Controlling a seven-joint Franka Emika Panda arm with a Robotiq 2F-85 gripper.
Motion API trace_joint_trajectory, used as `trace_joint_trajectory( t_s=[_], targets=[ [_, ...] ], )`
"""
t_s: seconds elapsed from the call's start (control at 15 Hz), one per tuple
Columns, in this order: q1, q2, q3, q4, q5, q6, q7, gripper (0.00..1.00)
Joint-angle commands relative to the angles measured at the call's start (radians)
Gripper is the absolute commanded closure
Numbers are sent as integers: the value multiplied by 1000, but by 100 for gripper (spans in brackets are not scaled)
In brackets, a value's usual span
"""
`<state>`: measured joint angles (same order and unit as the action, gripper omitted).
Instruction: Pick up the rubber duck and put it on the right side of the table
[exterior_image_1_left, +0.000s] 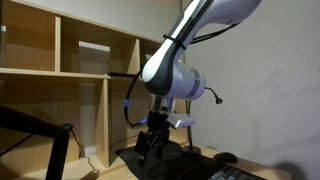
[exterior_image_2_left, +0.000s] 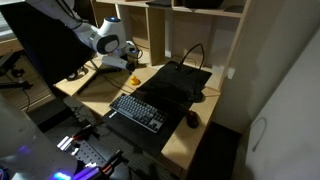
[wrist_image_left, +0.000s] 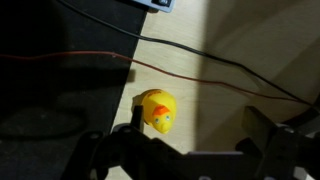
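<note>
The rubber duck is clear of the red cable (wrist_image_left: 170, 72) and fits between the robot's open fingers, so the gripper should keep going down until both fingers are on either side of its body (wrist_image_left: 158, 106).
The rubber duck (wrist_image_left: 157, 108) is a small yellow toy with an orange beak. It lies on the light wood table (wrist_image_left: 235, 45) in the wrist view. My gripper (wrist_image_left: 200, 128) is open well above the table. The duck sits below the two fingers, nearer the left one in the wrist view. In an exterior view the duck (exterior_image_2_left: 134, 81) shows as a yellow spot on the table (exterior_image_2_left: 180, 142), by the black mat's (exterior_image_2_left: 178, 85) far corner, with the gripper (exterior_image_2_left: 127, 67) right over it. In an exterior view the gripper (exterior_image_1_left: 152, 143) hangs low, and the duck is hidden there.
A dark keyboard (exterior_image_2_left: 137, 112) lies on the mat, with a mouse (exterior_image_2_left: 192, 118) beside it. A red cable (wrist_image_left: 215, 80) and a black cable (wrist_image_left: 230, 62) cross the table just beyond the duck. The tall light-wood shelf unit (exterior_image_1_left: 80, 75) stands behind the arm.
</note>
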<state>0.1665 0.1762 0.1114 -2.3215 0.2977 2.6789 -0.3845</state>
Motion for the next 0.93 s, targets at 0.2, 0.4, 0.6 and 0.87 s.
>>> trace_joint_trajectory(
  t_s=[0.2,0.4,0.6,0.87],
  targets=[
    [-11,130,-2,76,-231,-14,214,0],
    [-17,207,21,121,-238,38,230,0],
    [-18,279,38,173,-236,88,238,0],
    [-20,276,42,167,-248,78,254,0]
  ],
)
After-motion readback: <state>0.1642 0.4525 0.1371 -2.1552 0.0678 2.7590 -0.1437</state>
